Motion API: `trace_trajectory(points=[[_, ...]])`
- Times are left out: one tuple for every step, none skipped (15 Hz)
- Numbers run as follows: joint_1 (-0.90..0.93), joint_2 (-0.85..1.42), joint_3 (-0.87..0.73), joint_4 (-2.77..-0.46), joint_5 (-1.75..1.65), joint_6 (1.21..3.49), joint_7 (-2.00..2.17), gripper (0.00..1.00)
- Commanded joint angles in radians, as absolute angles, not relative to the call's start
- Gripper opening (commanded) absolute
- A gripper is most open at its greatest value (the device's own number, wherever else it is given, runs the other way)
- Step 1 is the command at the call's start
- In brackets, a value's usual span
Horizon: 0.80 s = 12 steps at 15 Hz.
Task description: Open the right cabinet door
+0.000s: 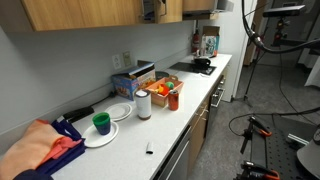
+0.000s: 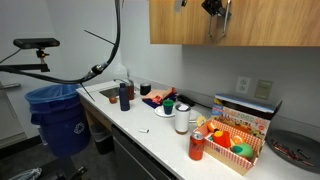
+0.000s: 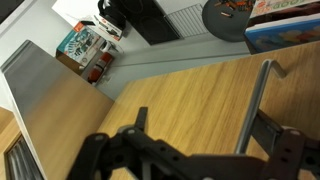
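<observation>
Next, my gripper pulls back to open the door a crack, because the shut door's bar handle (image 3: 256, 95) lies against my gripper's finger. It should then push the door by its free edge (image 2: 219, 30) from inside.
The right cabinet door (image 3: 190, 95) is a flat light-brown wooden panel that covers the lower part of the wrist view, with the counter showing above. Its silver bar handle (image 3: 256, 105) runs down the right side. My gripper (image 3: 210, 120) is open with its fingers on either side of the handle; the bar lies close to the right finger. In both exterior views the gripper (image 2: 215, 10) (image 1: 152, 10) is up at the lower edge of the upper cabinets, against the closed door (image 2: 270, 22). The matching door's handle (image 2: 181, 5) shows just beside it.
Below on the counter are a red can (image 2: 196, 146), a basket of toy food (image 2: 238, 143), a white cup (image 1: 143, 104), a green cup on a plate (image 1: 101, 123), a pan and an orange cloth (image 1: 35, 145). A blue bin (image 2: 60, 115) stands by the counter's end.
</observation>
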State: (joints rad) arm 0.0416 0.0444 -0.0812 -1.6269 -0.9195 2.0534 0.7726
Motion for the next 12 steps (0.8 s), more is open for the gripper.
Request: trace_trajectory(points=[[-0.001, -0.108, -0.083, -1.760, -0.951, 1.936, 0.810, 1.00], [-0.004, -0.134, -0.079, -1.786, -0.945, 1.928, 0.822, 1.00], [-0.007, -0.163, -0.074, -1.813, -0.940, 1.914, 0.835, 1.00], [-0.009, -0.194, -0.067, -1.840, -0.933, 1.895, 0.851, 1.00], [-0.014, -0.225, -0.063, -1.865, -0.926, 1.868, 0.864, 1.00], [-0.021, -0.260, -0.058, -1.891, -0.924, 1.836, 0.879, 1.00], [-0.028, -0.295, -0.054, -1.913, -0.919, 1.799, 0.889, 1.00], [-0.037, -0.333, -0.052, -1.939, -0.919, 1.766, 0.897, 1.00], [-0.046, -0.362, -0.051, -1.956, -0.918, 1.734, 0.902, 1.00], [-0.056, -0.387, -0.051, -1.968, -0.916, 1.701, 0.904, 1.00], [-0.067, -0.405, -0.051, -1.973, -0.917, 1.676, 0.904, 1.00], [-0.082, -0.422, -0.053, -1.978, -0.920, 1.659, 0.906, 1.00]])
